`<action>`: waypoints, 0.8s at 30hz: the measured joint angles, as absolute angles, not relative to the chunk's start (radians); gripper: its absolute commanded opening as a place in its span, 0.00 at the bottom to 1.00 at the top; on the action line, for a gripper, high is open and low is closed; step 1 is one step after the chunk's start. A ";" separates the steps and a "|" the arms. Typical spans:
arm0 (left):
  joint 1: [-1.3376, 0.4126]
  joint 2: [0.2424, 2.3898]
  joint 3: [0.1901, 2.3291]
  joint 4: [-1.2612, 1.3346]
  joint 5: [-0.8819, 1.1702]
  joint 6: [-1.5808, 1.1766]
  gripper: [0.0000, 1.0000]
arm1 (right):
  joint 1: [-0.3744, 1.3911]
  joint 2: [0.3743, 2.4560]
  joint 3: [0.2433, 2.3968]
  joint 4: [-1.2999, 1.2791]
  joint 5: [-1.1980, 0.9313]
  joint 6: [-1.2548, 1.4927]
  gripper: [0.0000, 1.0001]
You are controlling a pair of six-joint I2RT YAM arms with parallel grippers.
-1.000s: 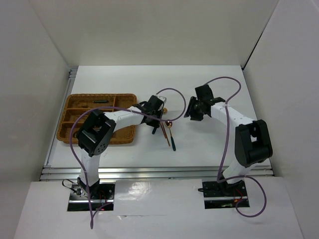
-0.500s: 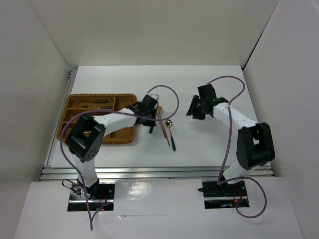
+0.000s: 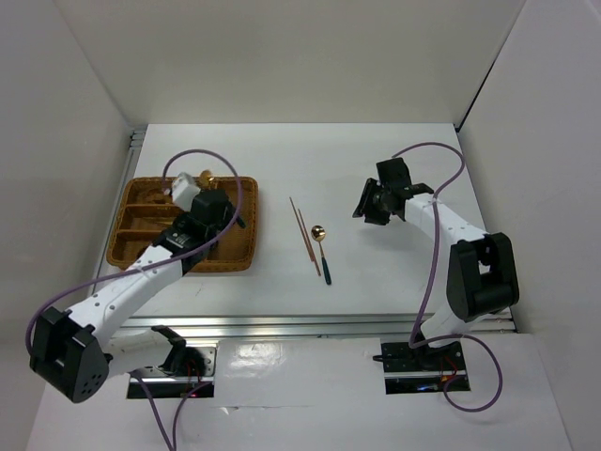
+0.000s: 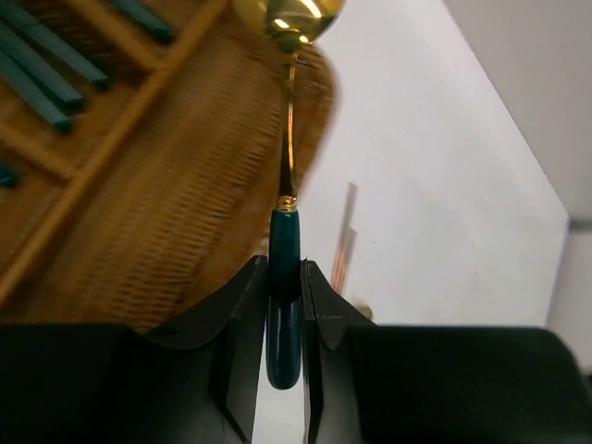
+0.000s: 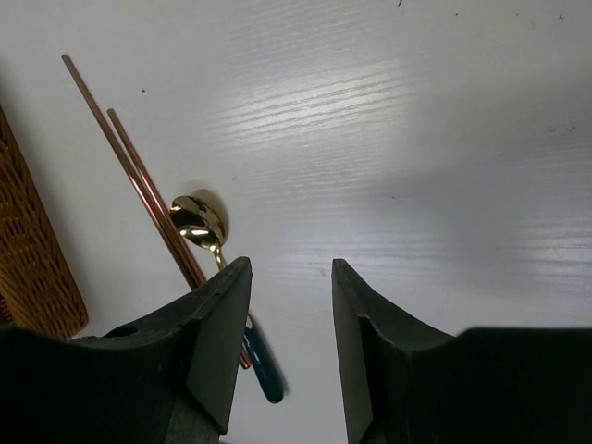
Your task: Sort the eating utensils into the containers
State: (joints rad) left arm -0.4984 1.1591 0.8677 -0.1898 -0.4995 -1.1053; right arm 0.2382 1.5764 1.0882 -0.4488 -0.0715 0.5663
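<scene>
My left gripper holds the spoon's handle, the gold bowl [image 3: 207, 178] clear above the tray. I go on swinging it toward the near compartment [image 3: 127, 250] before I release the spoon there.
My left gripper [image 4: 283, 270] is shut on the dark teal handle of a spoon [image 4: 285, 242]. Its gold bowl [image 4: 289, 17] points away, over the brown wicker tray [image 4: 139, 194]. From above, the left gripper [image 3: 218, 194] hangs over the tray's [image 3: 239, 260] back right part. Several teal-handled utensils [image 4: 42, 67] lie in its compartments. Two copper-coloured chopsticks [image 3: 300, 227] and another spoon [image 3: 322, 248] lie on the table right of the tray. The right gripper [image 5: 289, 310] is open and empty, hovering just right of that spoon [image 5: 199, 222] and the chopsticks [image 5: 129, 157].
White walls close in the table on the left, back and right. A metal rail [image 3: 300, 324] runs along the near edge. The left arm's purple cable [image 3: 239, 193] loops over the tray. The tray's corner [image 5: 32, 254] shows in the right wrist view.
The left arm has swung left from beside the chopsticks to above the tray, carrying the spoon. The right gripper has barely moved.
</scene>
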 measured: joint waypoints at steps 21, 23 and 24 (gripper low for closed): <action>-0.447 1.221 0.914 -1.032 -0.909 -1.968 0.37 | 0.231 1.597 1.089 -0.441 -0.132 0.533 0.48; -0.446 1.239 0.924 -1.050 -0.912 -1.971 0.37 | 0.231 1.602 1.089 -0.441 -0.135 0.533 0.48; -0.443 1.242 0.925 -1.055 -0.912 -1.971 0.37 | 0.231 1.607 1.090 -0.441 -0.136 0.533 0.48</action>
State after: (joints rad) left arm -0.4435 1.2415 0.9249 -1.0550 -0.9123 -1.9709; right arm 0.2310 1.6066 1.0904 -0.4412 -0.1360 0.5331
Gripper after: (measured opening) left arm 0.373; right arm 0.480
